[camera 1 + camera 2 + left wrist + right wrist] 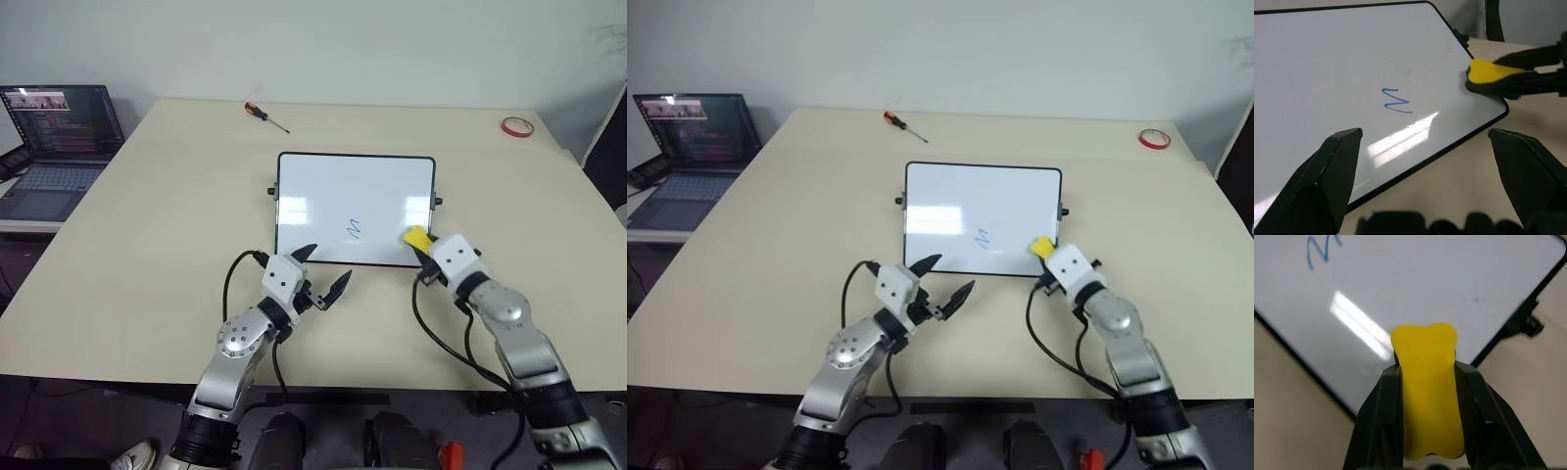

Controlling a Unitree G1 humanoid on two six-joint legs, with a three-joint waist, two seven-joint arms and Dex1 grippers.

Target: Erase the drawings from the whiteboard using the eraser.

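Note:
The eraser [416, 238] is over the whiteboard's front corner and off the blue squiggle, so the robot's right gripper should sweep it inward and rub across the squiggle [354, 228].
The whiteboard [333, 186] lies flat on the table's middle, glossy white in a thin black frame. The only drawing, a blue squiggle [354, 229], sits a little in front of its middle; I see no other marks. My right gripper [423, 245] is shut on the yellow eraser [416, 237], holding it over the board's front right corner, to the right of the squiggle. In the right wrist view the eraser [1427, 382] is squeezed between both fingers. My left gripper [323, 274] stands open at the board's front edge, holding nothing.
A laptop [54, 147] sits on a side desk at the left. At the table's far edge lie a screwdriver [265, 116] and, towards the far right corner, a red tape ring [517, 126]. Small black knobs [437, 202] stick out from the board's short sides.

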